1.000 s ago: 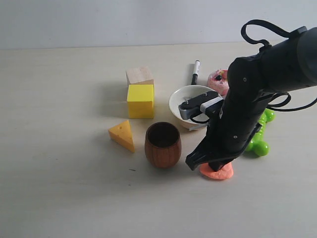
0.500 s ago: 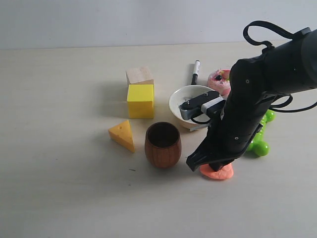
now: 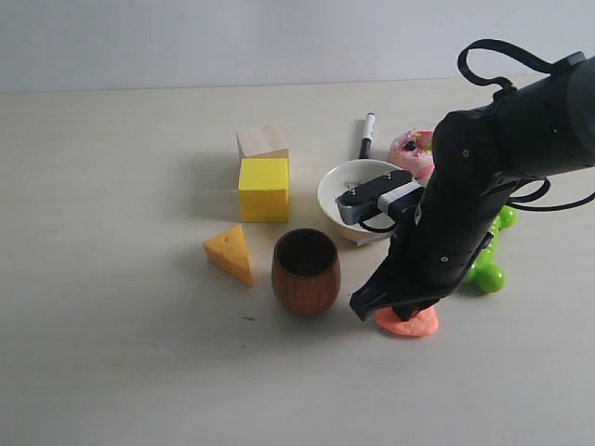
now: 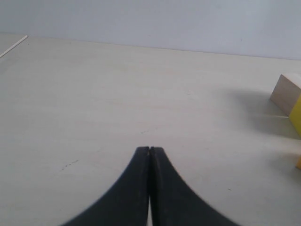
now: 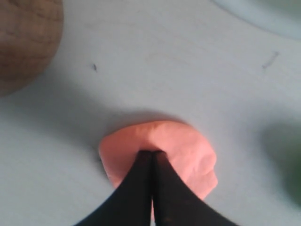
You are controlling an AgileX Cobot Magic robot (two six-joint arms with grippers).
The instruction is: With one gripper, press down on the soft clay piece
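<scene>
My right gripper will leave dents in the soft clay piece point(image 3: 409, 321), which bulges around my right gripper's shut tips point(image 5: 152, 156). The clay piece will keep the dents but stick to the tips and come along when I lift away, until I open my fingers.
The soft clay piece point(image 3: 412, 323), a flat salmon-orange blob, lies on the table just right of the wooden cup point(image 3: 305, 270). My right gripper point(image 3: 383, 308) is shut, its black jaw tips set down on top of the clay. In the right wrist view the closed tips of the right gripper point(image 5: 152, 153) rest on the middle of the clay piece point(image 5: 188, 146), and the clay bulges up beyond them. In the left wrist view my left gripper point(image 4: 149, 149) is shut over bare table with nothing in it. The exterior view does not show the left gripper.
Left of the cup lie a yellow-orange cheese wedge point(image 3: 231, 253), a yellow cube point(image 3: 264, 189) and a wooden block point(image 3: 261, 141). Behind the arm are a white bowl point(image 3: 346, 183), a marker point(image 3: 366, 135), a pink toy cake point(image 3: 409, 150) and a green toy point(image 3: 490, 270).
The right arm has shifted very slightly over the clay; the jaw tips stay on it. Nothing else has moved.
</scene>
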